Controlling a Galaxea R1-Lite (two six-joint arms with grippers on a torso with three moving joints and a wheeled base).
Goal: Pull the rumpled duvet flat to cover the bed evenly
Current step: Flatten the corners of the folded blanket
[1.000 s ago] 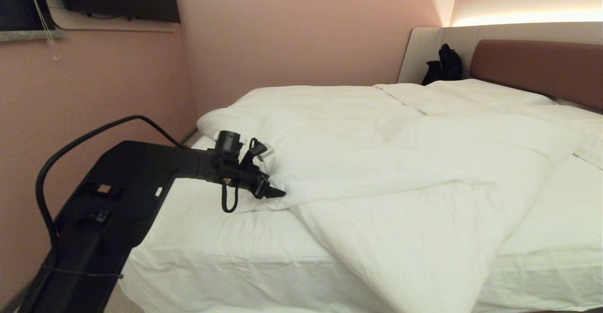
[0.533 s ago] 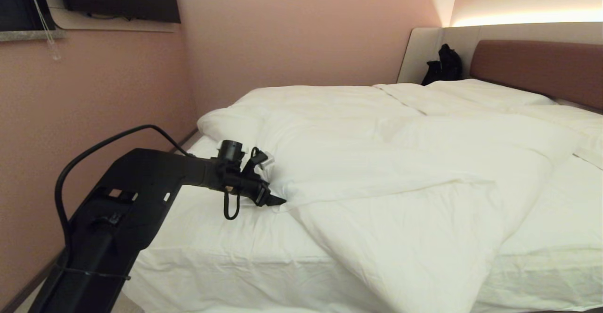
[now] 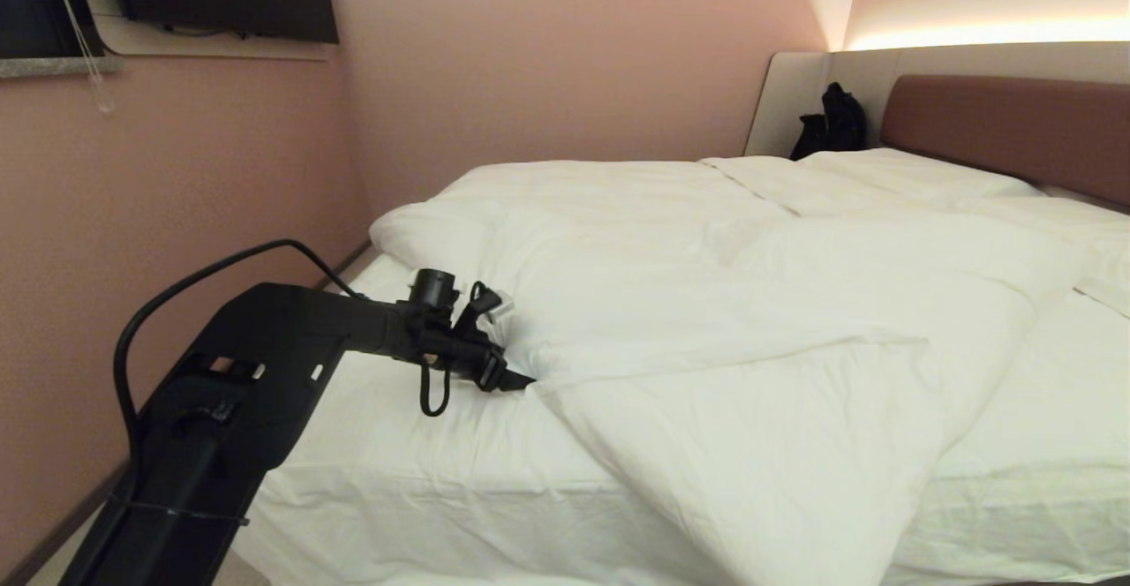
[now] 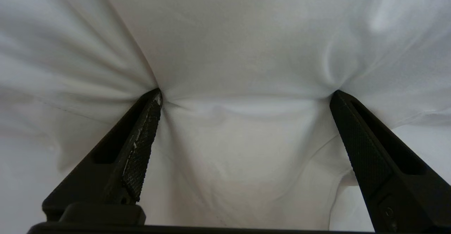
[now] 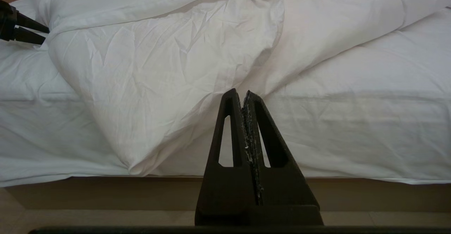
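I expect the duvet [image 3: 625, 289] to unfold over the fitted sheet and hang past it when I pull, because the duvet's folded edge [image 3: 410, 228] bulges thick beside the sheet.
The puffy white duvet [image 3: 724, 304] lies rumpled and folded back on the bed [image 3: 397, 507], with one corner drooping over the near side and bare fitted sheet showing at the left. My left gripper [image 3: 521, 383] reaches over the sheet to the duvet's folded edge. It is open wide, and both fingertips [image 4: 151, 107] press into the white duvet [image 4: 246, 50] that fills the gap between them; the left gripper [image 4: 246, 94] is not closed on the cloth. My right gripper [image 5: 243, 92] is shut and empty, low beside the bed, pointing at the hanging duvet corner [image 5: 158, 68].
A pink wall [image 3: 177, 198] runs close along the bed's left side, leaving a narrow floor strip. White pillows [image 3: 918, 176] lie by the reddish-brown headboard [image 3: 1006, 127], with a black bag [image 3: 834, 123] in the corner behind. The beige platform base [image 5: 105, 191] shows under the mattress.
The left arm has shifted a little to the right and its gripper has sunk slightly onto the bed at the duvet's edge. The duvet has not moved.
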